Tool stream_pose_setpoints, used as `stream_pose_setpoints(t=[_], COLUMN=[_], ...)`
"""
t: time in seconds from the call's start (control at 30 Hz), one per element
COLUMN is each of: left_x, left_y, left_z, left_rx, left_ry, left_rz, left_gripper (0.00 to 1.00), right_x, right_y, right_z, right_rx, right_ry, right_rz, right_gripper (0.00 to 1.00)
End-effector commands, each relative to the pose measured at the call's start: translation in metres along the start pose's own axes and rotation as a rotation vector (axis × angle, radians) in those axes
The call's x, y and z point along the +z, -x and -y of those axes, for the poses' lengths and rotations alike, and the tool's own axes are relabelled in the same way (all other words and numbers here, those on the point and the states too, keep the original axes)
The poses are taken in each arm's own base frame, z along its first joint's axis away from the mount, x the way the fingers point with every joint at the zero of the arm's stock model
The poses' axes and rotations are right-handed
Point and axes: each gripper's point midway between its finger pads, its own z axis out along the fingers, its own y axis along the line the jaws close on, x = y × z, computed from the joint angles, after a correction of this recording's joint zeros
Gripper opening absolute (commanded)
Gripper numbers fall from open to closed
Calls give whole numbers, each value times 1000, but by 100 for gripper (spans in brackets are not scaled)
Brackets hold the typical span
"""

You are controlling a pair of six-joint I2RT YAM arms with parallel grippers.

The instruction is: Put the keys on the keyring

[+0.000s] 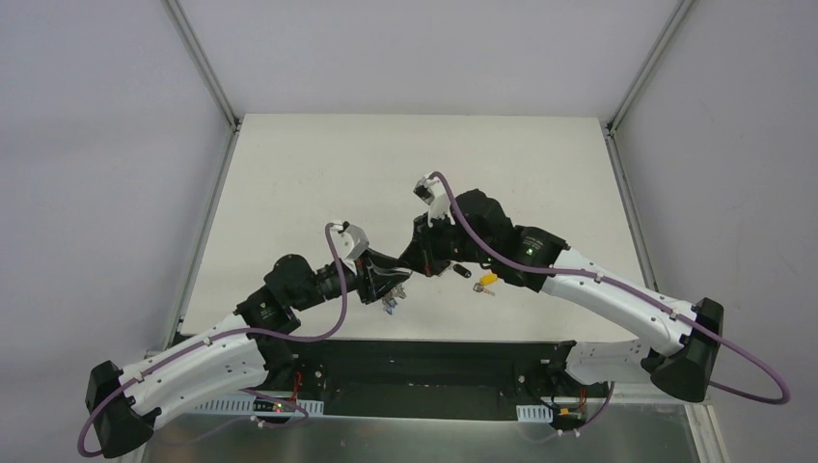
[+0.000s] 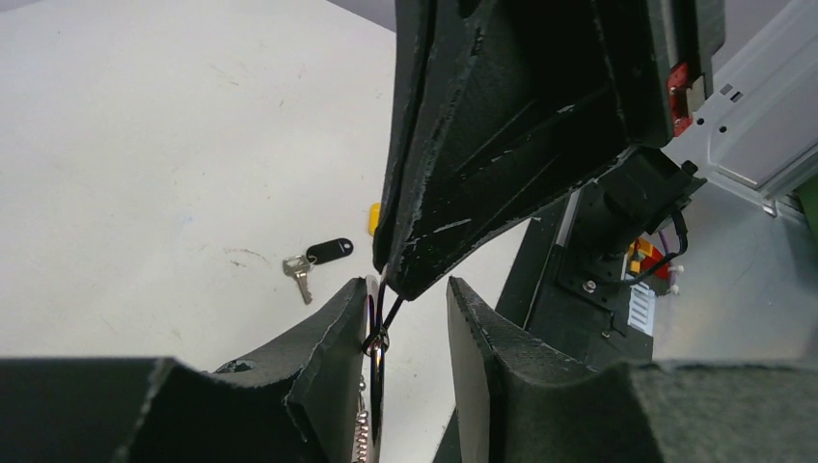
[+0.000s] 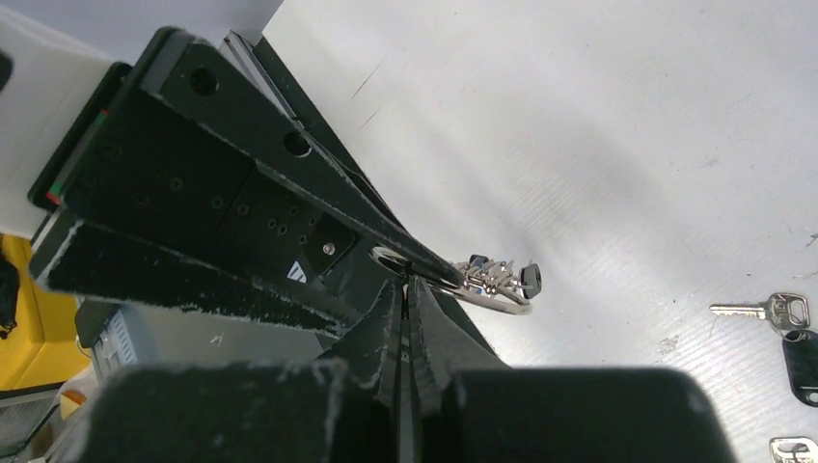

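The silver keyring (image 2: 377,386) is edge-on against one finger of my left gripper, so my right gripper should move the keyring outward before my left gripper closes on the wire (image 3: 449,286).
My left gripper (image 1: 389,285) and right gripper (image 1: 422,264) meet well above the table's near middle. The silver keyring (image 3: 502,305) carries a small bunch of keys and tags (image 1: 391,307), which hangs below the grippers. My right gripper (image 3: 405,286) is shut on the ring's wire. In the left wrist view the ring (image 2: 375,376) lies edge-on against one finger of my left gripper (image 2: 407,285), whose jaws stand apart. A silver key with a black tag and another with a yellow tag (image 1: 487,281) lie loose on the table.
The key with the black tag lies at the right edge of the right wrist view (image 3: 772,311), with another key head (image 3: 794,449) below it. The black base rail (image 1: 434,371) runs along the near edge, with metal frame posts at the table's far corners.
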Motion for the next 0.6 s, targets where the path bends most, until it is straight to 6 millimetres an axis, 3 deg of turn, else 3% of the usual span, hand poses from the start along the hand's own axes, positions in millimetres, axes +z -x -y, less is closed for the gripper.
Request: stream_pose_setpoints(t=[0.0, 0.23, 0.57], left_x=[1, 0, -2], left_y=[27, 13, 7], left_z=[11, 8, -3], left_rx=[104, 156, 289], left_ry=[-60, -68, -41], left_rz=[102, 51, 72], left_gripper=[35, 33, 28], right_x=[-6, -15, -28], right_y=[29, 39, 33], right_z=[-13, -12, 1], right_rx=[36, 84, 134], right_ry=[-4, -56, -208], right_rz=[67, 69, -42], right_gripper=[0, 0, 0])
